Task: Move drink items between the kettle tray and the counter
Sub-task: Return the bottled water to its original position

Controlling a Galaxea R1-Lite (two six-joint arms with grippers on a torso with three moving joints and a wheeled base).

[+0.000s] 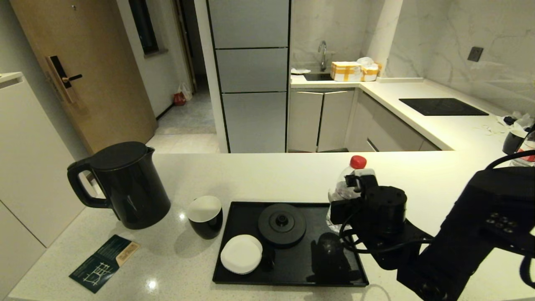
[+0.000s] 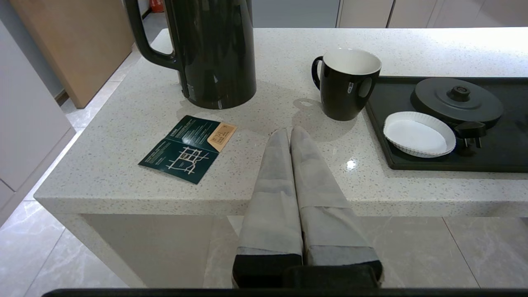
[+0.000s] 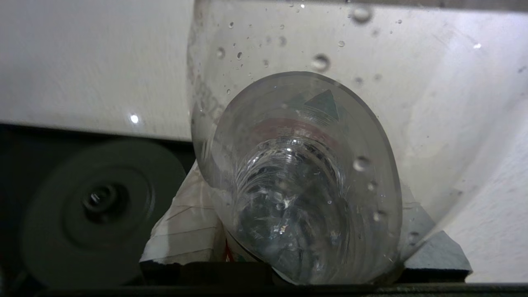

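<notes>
The clear bottle [image 1: 333, 221] hangs cap up, clear of the round kettle base. My right gripper goes on lowering it until it stands on the open tray end [image 1: 332, 241], then lets go.
My right gripper [image 1: 347, 200] is shut on the clear bottle [image 1: 350, 177] with the red cap, holding it a little above the right end of the black kettle tray [image 1: 292, 269]. The right wrist view looks down along the bottle [image 3: 305, 177], which sits between the taped fingers [image 3: 185, 225]. The black kettle [image 1: 125, 188] stands on the pale counter [image 1: 250, 175] at the left. The black cup [image 1: 205, 217] stands between the kettle and the tray. My left gripper [image 2: 289, 132] is shut and empty, parked off the counter's front edge and out of the head view.
On the tray lie the round kettle base disc [image 1: 281, 223] and a white saucer [image 1: 241, 253]. A dark green leaflet [image 1: 104, 262] lies near the counter's front left. A hob panel [image 1: 443, 106] and another cup [image 1: 513, 141] are on the far right worktop.
</notes>
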